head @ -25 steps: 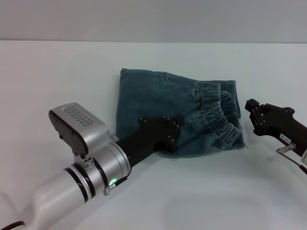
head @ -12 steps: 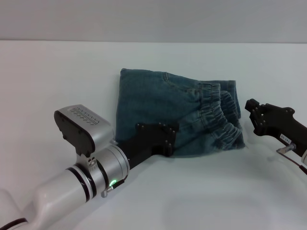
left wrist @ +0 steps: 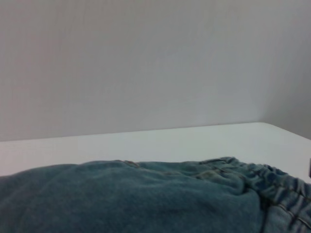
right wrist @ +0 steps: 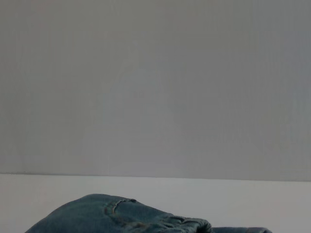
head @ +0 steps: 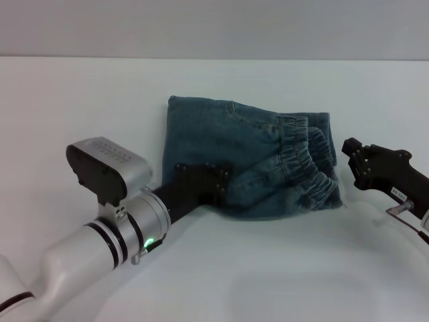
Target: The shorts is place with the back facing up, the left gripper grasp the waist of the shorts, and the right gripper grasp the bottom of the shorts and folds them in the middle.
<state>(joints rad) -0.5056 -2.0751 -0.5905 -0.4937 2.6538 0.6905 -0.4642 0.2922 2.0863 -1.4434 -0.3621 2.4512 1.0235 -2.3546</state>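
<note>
I should keep moving my left gripper away from the shorts and open it over the clear table (head: 47, 117), as the ruffled waist (head: 293, 151) lies over the lower denim layer.
The blue-green denim shorts (head: 221, 134) lie folded in two on the white table (head: 80, 107). The ruffled elastic waist (head: 305, 161) lies on top at the right end, and a lower denim layer (head: 326, 124) shows just past it. The cartoon patch is hidden. My left gripper (head: 220, 177), a black claw on a white-silver arm with a green light, is at the front-left edge of the shorts. My right gripper (head: 350, 151) is just to the right of the waist, apart from the cloth. The denim (left wrist: 121, 199) fills the near part of the left wrist view and shows low in the right wrist view (right wrist: 121, 216).
The white table stretches on all sides of the shorts, with a grey wall (head: 214, 27) behind it. My left arm (head: 100, 248) crosses the front-left part of the table. My right arm (head: 402, 184) comes in from the right edge.
My left gripper has moved to the left over the shorts, toward their left edge. The shorts and my right gripper have not moved.
</note>
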